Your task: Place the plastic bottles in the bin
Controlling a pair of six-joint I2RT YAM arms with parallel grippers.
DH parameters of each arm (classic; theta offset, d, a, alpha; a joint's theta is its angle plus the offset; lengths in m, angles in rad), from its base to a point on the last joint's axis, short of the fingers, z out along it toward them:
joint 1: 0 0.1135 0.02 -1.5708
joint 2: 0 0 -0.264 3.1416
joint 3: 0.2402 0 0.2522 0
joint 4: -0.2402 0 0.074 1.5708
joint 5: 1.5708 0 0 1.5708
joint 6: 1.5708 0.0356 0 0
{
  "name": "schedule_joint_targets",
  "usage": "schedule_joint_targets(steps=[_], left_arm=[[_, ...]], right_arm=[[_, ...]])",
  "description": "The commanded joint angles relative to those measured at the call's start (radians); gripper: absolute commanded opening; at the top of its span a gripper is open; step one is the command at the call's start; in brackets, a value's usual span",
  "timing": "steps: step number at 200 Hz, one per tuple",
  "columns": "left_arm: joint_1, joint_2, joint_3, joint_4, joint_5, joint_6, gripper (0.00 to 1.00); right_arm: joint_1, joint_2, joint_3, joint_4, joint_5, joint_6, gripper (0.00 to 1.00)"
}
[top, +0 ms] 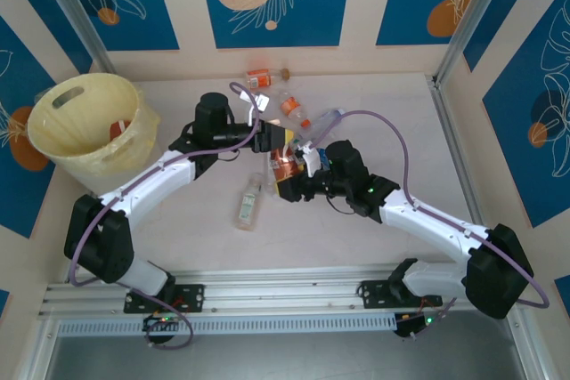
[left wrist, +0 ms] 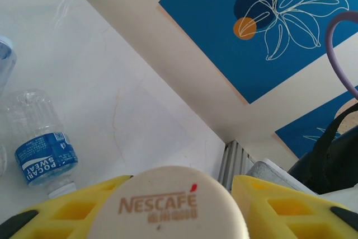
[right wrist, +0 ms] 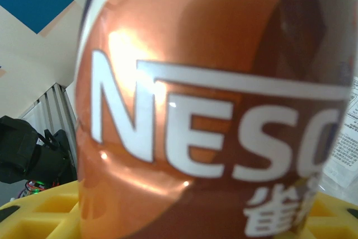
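Note:
My left gripper should grab the Nescafe bottle (top: 283, 165) by the cream cap (left wrist: 168, 204) and carry it over, because my right gripper is holding it far from the bin.
A brown-labelled Nescafe bottle (top: 285, 166) hangs above the table's middle, between both grippers. My left gripper (top: 282, 141) comes from the left, and its yellow fingers (left wrist: 72, 211) flank the bottle's cream cap (left wrist: 168, 202) closely on both sides. My right gripper (top: 290, 181) is shut on the bottle's body (right wrist: 212, 110), its yellow fingers (right wrist: 45, 214) showing low beside the label. The pale-yellow bin (top: 53, 144) stands at the far left with an orange item inside. A pale-labelled bottle (top: 250, 202) lies below the grippers. A Pocari Sweat bottle (left wrist: 42, 149) lies on the table.
Behind the grippers lie an orange-labelled bottle (top: 258, 77), an orange-capped one (top: 292, 110) and a clear bluish one (top: 328, 120). A metal rail (top: 463, 122) runs along the table's right side. Purple cables loop over both arms.

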State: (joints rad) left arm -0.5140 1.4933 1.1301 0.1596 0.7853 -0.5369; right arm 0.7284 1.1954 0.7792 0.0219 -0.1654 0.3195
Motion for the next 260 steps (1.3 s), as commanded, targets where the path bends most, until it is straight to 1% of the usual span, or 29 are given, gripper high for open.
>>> schedule_joint_targets(steps=[1, 12, 38, 49, 70, 79, 85, 93, 106, 113, 128, 144, 154, 180, 189, 202, 216, 225, 250, 260], left_arm=[[-0.011, -0.018, -0.007, -0.015, -0.016, 0.03, 0.24], [-0.012, -0.019, -0.006, -0.015, -0.022, 0.029, 0.14], [-0.012, -0.027, -0.006, -0.026, -0.048, 0.03, 0.0], [-0.012, -0.029, -0.008, -0.029, -0.06, 0.03, 0.0], [-0.012, -0.03, -0.011, -0.032, -0.076, 0.026, 0.0], [-0.012, -0.028, -0.009, -0.035, -0.078, 0.025, 0.0], [-0.012, -0.027, -0.008, -0.037, -0.082, 0.025, 0.06], [-0.011, -0.025, -0.007, -0.038, -0.083, 0.02, 0.16], [-0.012, -0.019, -0.002, -0.036, -0.08, 0.012, 0.37], [-0.012, -0.014, 0.002, -0.035, -0.074, 0.007, 0.4], [-0.012, -0.006, 0.01, -0.037, -0.062, -0.001, 0.4], [-0.012, -0.001, 0.016, -0.034, -0.055, -0.007, 0.31], [-0.012, 0.001, 0.018, -0.034, -0.055, -0.01, 0.23], [-0.011, 0.004, 0.019, -0.032, -0.058, -0.017, 0.12], [-0.012, 0.005, 0.019, -0.031, -0.06, -0.021, 0.06], [-0.012, 0.008, 0.021, -0.03, -0.061, -0.027, 0.0], [-0.011, 0.006, 0.022, -0.033, -0.074, -0.028, 0.0], [-0.01, 0.002, 0.023, -0.04, -0.089, -0.026, 0.0], [-0.006, -0.008, 0.024, -0.055, -0.128, -0.021, 0.0], [-0.004, -0.012, 0.025, -0.061, -0.142, -0.019, 0.0]], right_arm=[[0.011, 0.003, 0.023, 0.092, -0.044, 0.03, 0.46], [0.011, 0.004, 0.023, 0.088, -0.041, 0.028, 0.46], [0.01, 0.0, 0.026, 0.078, -0.04, 0.027, 0.48], [0.011, -0.002, 0.029, 0.075, -0.034, 0.026, 0.5], [0.011, -0.009, 0.03, 0.062, -0.011, 0.026, 0.59], [0.009, -0.015, 0.028, 0.059, -0.006, 0.022, 0.6], [0.008, -0.017, 0.027, 0.058, -0.003, 0.02, 0.61], [0.008, -0.02, 0.025, 0.057, -0.002, 0.019, 0.6], [0.008, -0.023, 0.024, 0.057, -0.002, 0.016, 0.6], [0.007, -0.022, 0.025, 0.054, -0.001, 0.015, 0.6], [0.006, -0.022, 0.025, 0.053, 0.003, 0.016, 0.6], [0.007, -0.022, 0.023, 0.052, 0.004, 0.015, 0.6], [0.007, -0.022, 0.024, 0.05, 0.004, 0.016, 0.6], [0.006, -0.025, 0.023, 0.047, 0.012, 0.016, 0.61], [0.006, -0.026, 0.023, 0.046, 0.012, 0.015, 0.61], [0.006, -0.026, 0.025, 0.041, 0.013, 0.013, 0.64], [0.005, -0.026, 0.033, 0.02, 0.022, 0.011, 0.71], [0.003, -0.032, 0.038, 0.0, 0.029, 0.006, 0.78], [-0.003, -0.067, 0.035, -0.033, 0.053, -0.021, 0.89], [-0.009, -0.091, 0.032, -0.044, 0.059, -0.032, 0.96]])
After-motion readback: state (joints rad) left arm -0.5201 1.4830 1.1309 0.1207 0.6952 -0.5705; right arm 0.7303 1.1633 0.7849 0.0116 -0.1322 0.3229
